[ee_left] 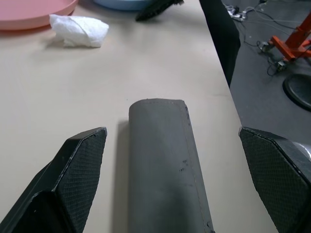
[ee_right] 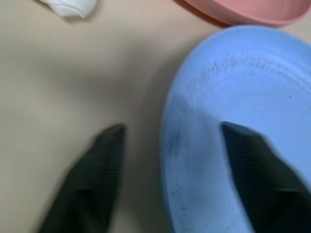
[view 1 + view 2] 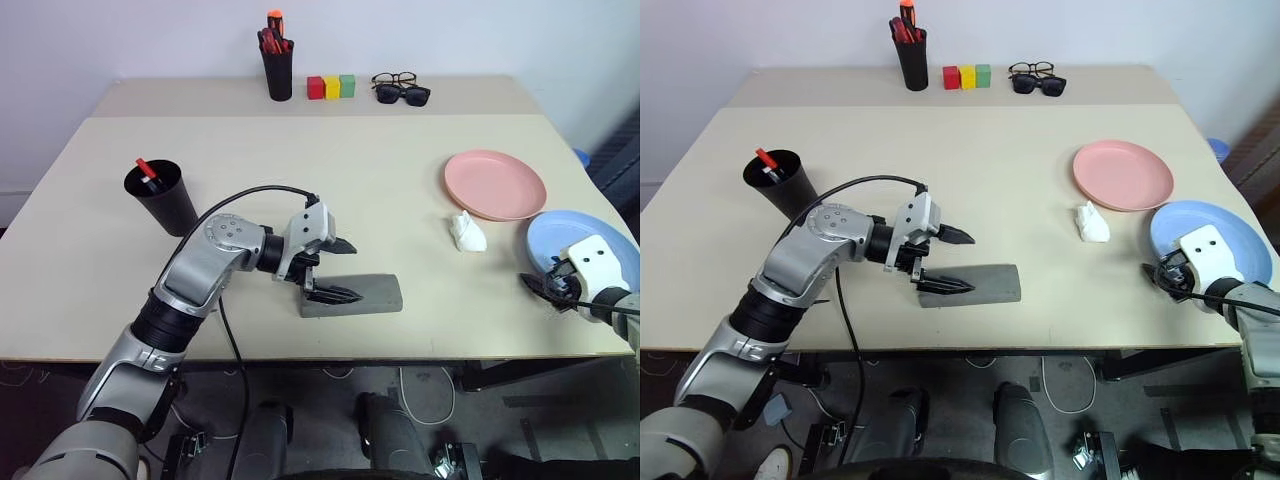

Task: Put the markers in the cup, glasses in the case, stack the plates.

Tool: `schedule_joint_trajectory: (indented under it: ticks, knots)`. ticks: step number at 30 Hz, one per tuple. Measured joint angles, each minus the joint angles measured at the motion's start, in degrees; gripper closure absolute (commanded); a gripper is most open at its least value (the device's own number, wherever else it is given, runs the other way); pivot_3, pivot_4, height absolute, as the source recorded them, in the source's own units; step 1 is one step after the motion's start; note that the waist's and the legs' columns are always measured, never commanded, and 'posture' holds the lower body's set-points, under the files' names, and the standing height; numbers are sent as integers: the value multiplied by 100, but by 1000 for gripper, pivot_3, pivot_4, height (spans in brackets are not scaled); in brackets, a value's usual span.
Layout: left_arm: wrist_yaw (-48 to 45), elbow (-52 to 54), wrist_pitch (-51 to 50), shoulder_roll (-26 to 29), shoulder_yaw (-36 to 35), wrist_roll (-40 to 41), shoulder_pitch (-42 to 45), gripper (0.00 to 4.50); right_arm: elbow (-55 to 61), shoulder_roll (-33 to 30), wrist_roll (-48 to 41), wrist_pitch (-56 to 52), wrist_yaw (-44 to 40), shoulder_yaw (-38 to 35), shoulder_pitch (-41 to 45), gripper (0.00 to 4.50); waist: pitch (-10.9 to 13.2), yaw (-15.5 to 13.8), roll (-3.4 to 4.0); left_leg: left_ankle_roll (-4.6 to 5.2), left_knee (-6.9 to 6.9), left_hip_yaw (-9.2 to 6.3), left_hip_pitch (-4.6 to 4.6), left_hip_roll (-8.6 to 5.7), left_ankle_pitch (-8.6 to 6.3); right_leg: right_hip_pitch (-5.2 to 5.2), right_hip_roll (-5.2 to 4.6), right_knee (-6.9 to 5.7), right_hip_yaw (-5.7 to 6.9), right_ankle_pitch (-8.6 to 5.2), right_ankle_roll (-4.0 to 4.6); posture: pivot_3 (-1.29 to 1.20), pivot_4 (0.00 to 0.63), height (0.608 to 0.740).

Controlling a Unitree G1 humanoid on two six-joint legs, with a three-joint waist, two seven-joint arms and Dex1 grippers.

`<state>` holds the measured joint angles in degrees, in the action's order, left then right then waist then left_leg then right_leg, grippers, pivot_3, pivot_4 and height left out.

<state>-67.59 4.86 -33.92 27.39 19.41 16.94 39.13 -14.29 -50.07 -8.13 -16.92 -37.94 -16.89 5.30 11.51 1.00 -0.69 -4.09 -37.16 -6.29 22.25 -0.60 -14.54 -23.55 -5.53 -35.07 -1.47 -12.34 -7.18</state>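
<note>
I expect the light blue plate (image 3: 562,231) to sit inside the pink plate (image 3: 495,185) when I lower it and to cover all but a pink edge, because both look about equally wide and shallow.
The grey case (image 3: 368,292) lies shut near the table's front edge. My left gripper (image 3: 338,271) is open, with one finger on each side of the case's left end (image 1: 165,160). The black cup (image 3: 160,197) stands at the left with a red-capped marker (image 3: 146,169) in it. The pink plate (image 3: 495,184) sits at the right, and the light blue plate (image 3: 590,240) is just in front of it. My right gripper (image 2: 170,128) is open across the blue plate's near rim (image 2: 167,145), one finger over the plate and one over the table. The glasses are at the back of the table.
A crumpled white tissue (image 3: 467,232) lies beside the pink plate. At the back stand a black pen pot (image 3: 277,68) with red pens, three coloured blocks (image 3: 331,87), and sunglasses with thick-rimmed spectacles (image 3: 401,88). The case is close to the table's front edge.
</note>
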Motion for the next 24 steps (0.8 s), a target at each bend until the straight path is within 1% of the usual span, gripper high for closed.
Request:
schedule_joint_trajectory:
  ticks: [2,3,8,12,15,17,20,24]
  knots:
    - [2,19,-70,53,-1,1,0,0,-22,6,4,-24,0,36,16,4056,0,0,0,0,0,0,1,0,0,0,0,0,0,0,0,0,150,740]
    - [8,38,-97,81,-3,3,-2,0,-27,16,3,-22,21,37,21,4457,0,0,0,0,0,0,1,0,0,1,0,0,0,0,-1,0,150,740]
    - [39,155,-192,116,-4,28,-11,0,39,31,87,-1,265,21,41,4457,-2,0,-1,0,-2,0,-3,0,0,4,0,0,0,-1,-2,0,150,740]
    - [124,199,-203,116,-5,65,-17,0,292,30,461,-79,760,53,-52,4457,-2,-4,-1,0,-1,0,-1,0,0,3,0,0,0,-1,-2,0,150,740]
    - [171,198,-192,113,-7,65,-28,0,335,96,722,75,1161,89,-26,4457,-1,2,0,0,-1,0,0,0,0,1,0,0,0,-1,-2,0,150,740]
    - [198,196,-161,61,-7,65,-29,0,456,242,676,126,1283,24,120,4457,0,26,3,0,0,0,-1,0,0,0,0,0,-1,-1,-2,0,150,740]
    - [267,194,-142,35,-13,66,-39,0,546,269,662,122,1340,19,410,4457,1,22,8,0,0,0,-2,0,0,0,0,-1,-1,-1,-2,0,150,740]
    - [372,186,-142,13,-51,72,-83,0,246,215,688,484,1252,108,1136,4457,1,22,8,0,0,1,-2,0,0,1,0,0,-1,1,0,0,150,740]
